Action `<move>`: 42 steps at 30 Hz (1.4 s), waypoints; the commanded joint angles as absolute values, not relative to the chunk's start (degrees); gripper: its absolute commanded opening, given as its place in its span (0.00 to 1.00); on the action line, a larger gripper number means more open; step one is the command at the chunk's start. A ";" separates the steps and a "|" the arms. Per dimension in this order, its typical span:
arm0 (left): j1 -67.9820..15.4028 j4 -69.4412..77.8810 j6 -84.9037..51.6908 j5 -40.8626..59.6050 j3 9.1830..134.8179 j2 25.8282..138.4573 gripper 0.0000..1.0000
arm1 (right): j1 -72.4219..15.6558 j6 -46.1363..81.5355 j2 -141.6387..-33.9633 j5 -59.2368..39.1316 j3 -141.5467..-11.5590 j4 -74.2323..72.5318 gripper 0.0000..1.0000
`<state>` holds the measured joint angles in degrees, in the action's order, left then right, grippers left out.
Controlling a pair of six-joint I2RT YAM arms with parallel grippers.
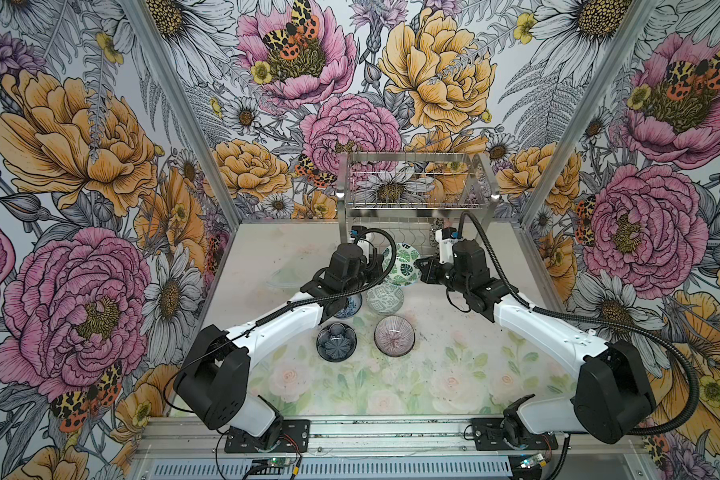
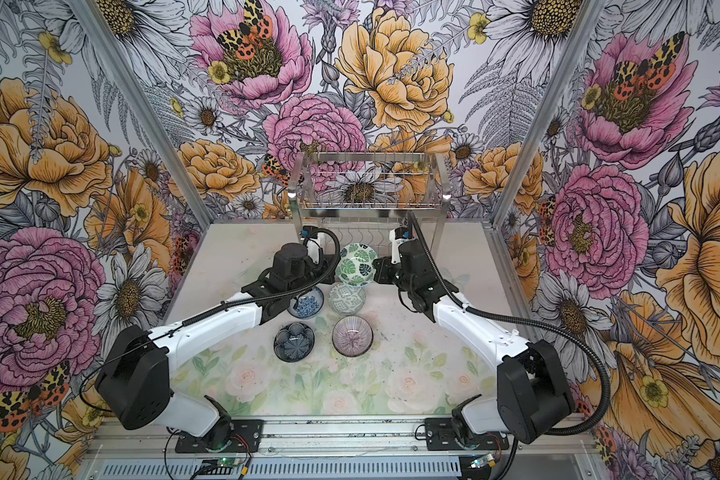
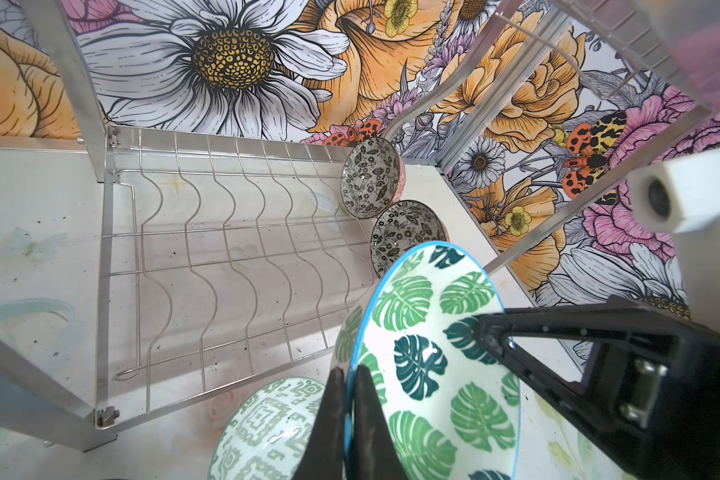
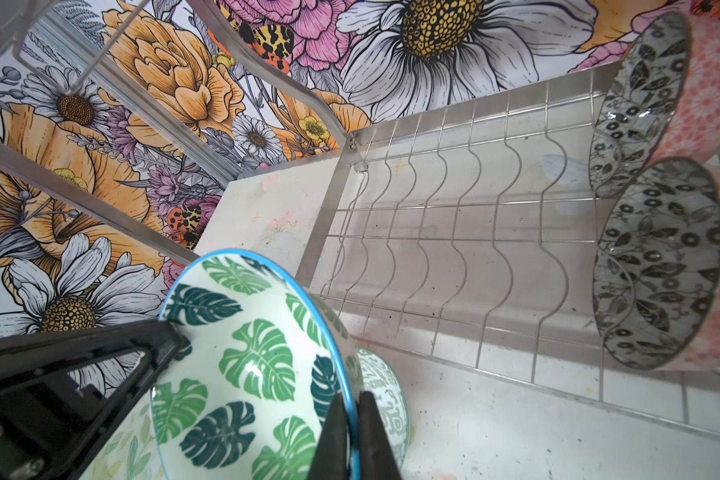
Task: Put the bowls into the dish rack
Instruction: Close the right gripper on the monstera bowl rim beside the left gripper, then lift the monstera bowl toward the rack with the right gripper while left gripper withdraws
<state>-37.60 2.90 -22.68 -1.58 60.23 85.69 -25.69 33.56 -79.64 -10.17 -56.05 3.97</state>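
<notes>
My left gripper should open and move back before my right gripper carries the bowl beside the floral bowls (image 4: 660, 264), because both grippers are holding the green leaf bowl's rim (image 2: 356, 244).
A green leaf bowl (image 1: 400, 264) (image 2: 356, 266) with a blue rim hangs tilted above the table, in front of the dish rack (image 1: 416, 203) (image 2: 366, 204). My left gripper (image 3: 350, 374) (image 1: 380, 268) is shut on its rim from the left. From the opposite side my right gripper (image 4: 350, 399) (image 1: 420, 266) is shut on the same rim. Two black-and-white floral bowls (image 3: 368, 183) (image 4: 657, 266) stand on edge at one end of the rack's lower wavy-wire shelf (image 3: 225, 249) (image 4: 454, 232).
On the table under and in front of the held bowl sit a grey-green patterned bowl (image 1: 385, 297) (image 3: 267, 428), a blue bowl (image 2: 306, 301) partly under my left arm, a dark bowl (image 1: 336, 341) and a pink striped bowl (image 1: 394, 334). The rack's upper basket (image 1: 412, 174) holds nothing.
</notes>
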 commanded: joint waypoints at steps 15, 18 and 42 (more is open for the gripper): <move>-37.19 -3.64 -19.99 -2.71 61.33 78.78 0.99 | -26.55 29.16 -76.09 -0.86 -57.08 4.94 0.00; -36.92 -7.25 -17.79 -4.87 61.19 76.17 0.99 | -26.54 27.25 -75.80 4.67 -57.71 6.54 0.00; -26.18 -20.47 -14.70 -13.32 51.16 61.88 0.99 | -32.61 6.10 -87.40 41.03 -67.34 7.41 0.00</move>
<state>-27.18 -19.66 -15.86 -12.45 51.99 63.05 -32.03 9.39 -86.78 35.44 -64.05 11.51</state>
